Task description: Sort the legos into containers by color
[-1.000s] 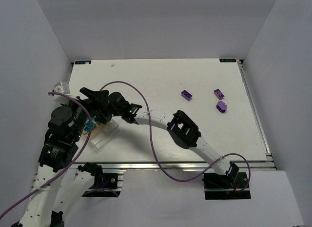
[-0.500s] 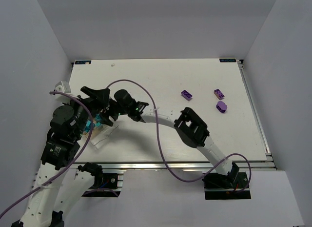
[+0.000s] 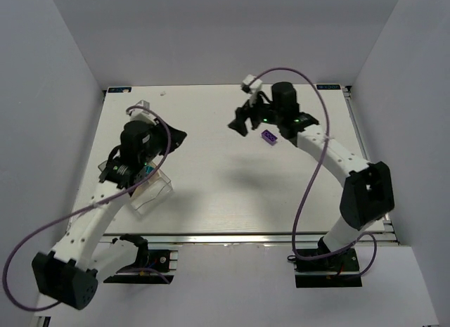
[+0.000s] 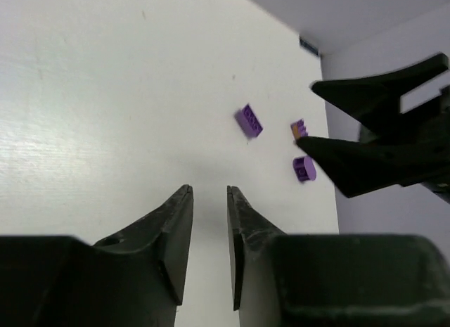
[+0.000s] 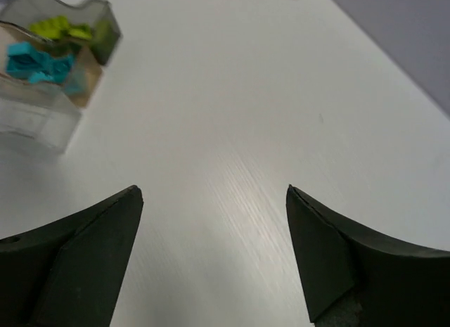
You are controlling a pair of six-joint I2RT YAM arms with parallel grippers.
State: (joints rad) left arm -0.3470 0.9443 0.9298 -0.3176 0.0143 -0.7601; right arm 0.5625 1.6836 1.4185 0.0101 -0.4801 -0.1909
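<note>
The purple legos (image 3: 269, 137) lie next to the robot's right gripper and far from its left gripper, so next the right gripper carries the nearest one to the container's empty compartment (image 3: 152, 195).
The clear container (image 3: 153, 195) stands at the left of the table. In the right wrist view the container (image 5: 42, 119) holds lime green legos (image 5: 65, 28) in one compartment and cyan legos (image 5: 35, 61) in another. Three purple legos lie loose at the far right: one (image 4: 248, 121), a second (image 4: 298, 129) and a rounded one (image 4: 304, 168). From above only one purple lego (image 3: 269, 136) shows. My right gripper (image 3: 242, 122) hovers just left of it, open and empty (image 5: 214, 193). My left gripper (image 3: 178, 137) is raised beside the container, its jaws drawn to a narrow empty gap (image 4: 209, 193).
White walls close in the table on three sides. A metal rail runs along the near edge (image 3: 246, 237). The purple cable (image 3: 309, 179) of the right arm loops above the right half of the table.
Both grippers have left the container. The right arm swung to the far right beside the purple legos and opened wide. The left gripper came down, turned toward the table's middle and closed.
</note>
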